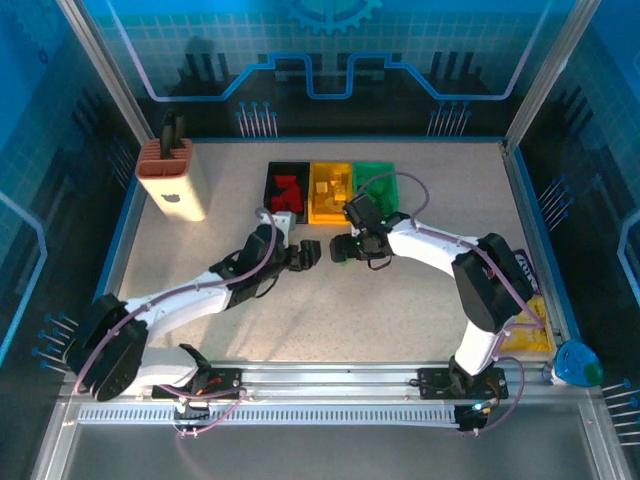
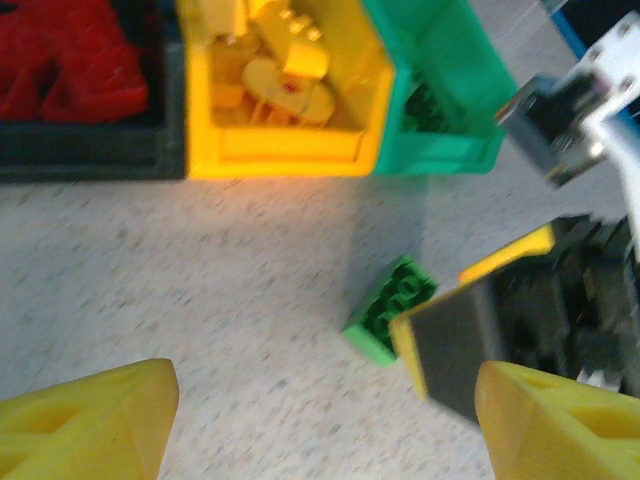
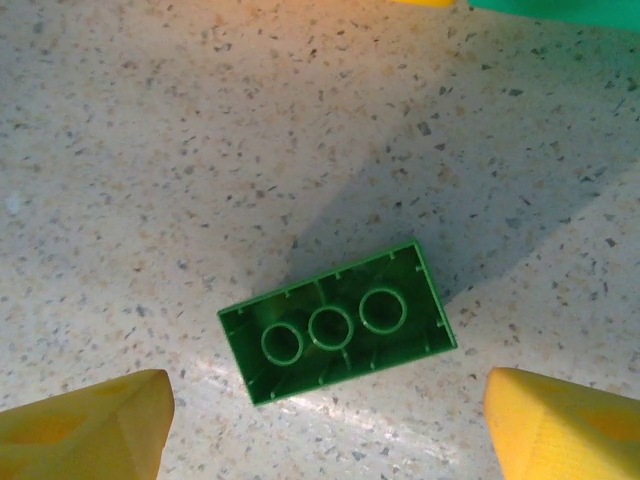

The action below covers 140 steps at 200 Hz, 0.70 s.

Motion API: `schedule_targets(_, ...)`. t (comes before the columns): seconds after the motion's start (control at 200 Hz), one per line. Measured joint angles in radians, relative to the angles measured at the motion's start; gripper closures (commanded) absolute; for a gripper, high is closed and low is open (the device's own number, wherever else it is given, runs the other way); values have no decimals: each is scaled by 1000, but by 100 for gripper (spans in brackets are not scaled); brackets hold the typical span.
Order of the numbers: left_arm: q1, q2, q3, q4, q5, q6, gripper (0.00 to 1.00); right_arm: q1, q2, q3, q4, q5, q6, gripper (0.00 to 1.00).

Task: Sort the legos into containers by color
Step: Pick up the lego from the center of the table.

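Note:
The green lego is lying free with its short ends (image 3: 238,358) facing my right gripper's wide-open fingers, so I should keep lowering until the fingers reach those ends (image 3: 436,298), then close.
One green lego (image 3: 337,322) lies upside down on the speckled table, its hollow underside up. My right gripper (image 3: 325,430) hangs over it, open, with a yellow fingertip on either side and nothing held. My left gripper (image 2: 325,432) is open too and empty, just left of the same brick (image 2: 392,308). In the top view both grippers, left (image 1: 306,254) and right (image 1: 345,250), meet in front of the containers. The black bin (image 1: 272,180) holds red legos (image 2: 60,60). Yellow legos (image 2: 285,70) fill the yellow bin (image 2: 290,155). Beside it stands the green bin (image 2: 440,155).
A tall beige block with a brown slotted top (image 1: 172,180) stands at the back left. A yellow snack bag (image 1: 525,335) and a blue object (image 1: 578,365) sit at the right edge. Blue rails border the table.

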Motion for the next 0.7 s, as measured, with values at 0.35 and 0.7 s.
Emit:
schedule_targets(0.35, 2, -163, -116, -49, -85, -43, 23, 40, 133, 109, -95, 76, 92, 24)
schedule_targets(0.7, 2, -192, -141, -79, -106, -53, 23, 53, 232, 214, -117, 91, 122, 25)
